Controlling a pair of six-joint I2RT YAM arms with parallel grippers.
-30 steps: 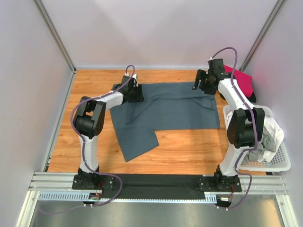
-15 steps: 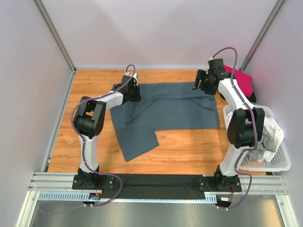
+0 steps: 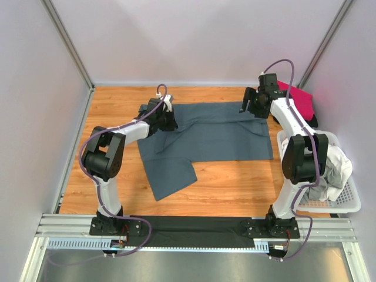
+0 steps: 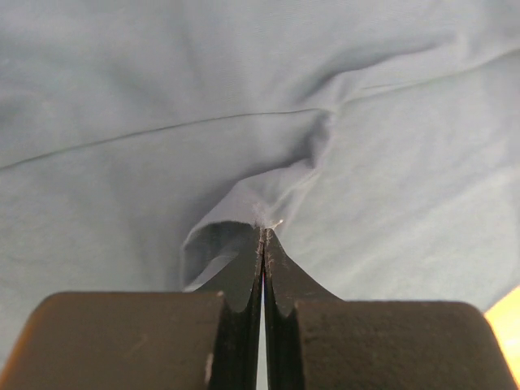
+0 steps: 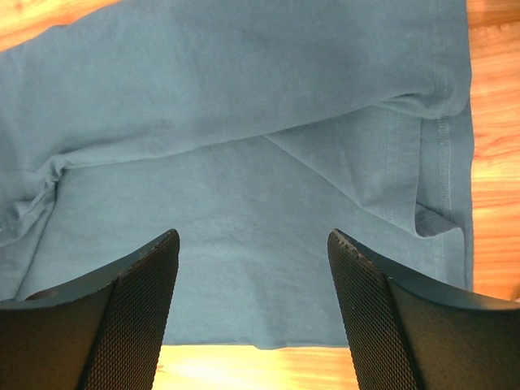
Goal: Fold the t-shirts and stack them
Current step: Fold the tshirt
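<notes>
The shirt's middle (image 3: 191, 141) lies flat and open while my left gripper holds the raised pinch (image 4: 264, 210), so I keep pulling the pinch there until its fold spreads flat.
A large slate blue-grey t-shirt (image 3: 211, 138) lies spread on the wooden table, one part hanging toward the near left. My left gripper (image 3: 168, 120) is over the shirt's left part, well in from the corner, shut on a raised pinch of its cloth. In the left wrist view the cloth (image 4: 366, 154) peaks right at the closed tips of that gripper (image 4: 264, 231). My right gripper (image 3: 249, 106) hovers open over the shirt's far right part. The right wrist view shows that gripper (image 5: 253, 237) with nothing between its fingers, above the shirt (image 5: 244, 122) near its hem.
A magenta-pink shirt (image 3: 301, 101) lies at the far right corner. A white lattice basket (image 3: 346, 204) at the right edge holds white and light grey shirts (image 3: 336, 167). A black cloth (image 3: 194, 224) lies between the arm bases. Walls close in on three sides.
My left gripper has shut on the blue-grey shirt's cloth, and the left arm's elbow has swung out to the left. The right arm has stayed where it was.
</notes>
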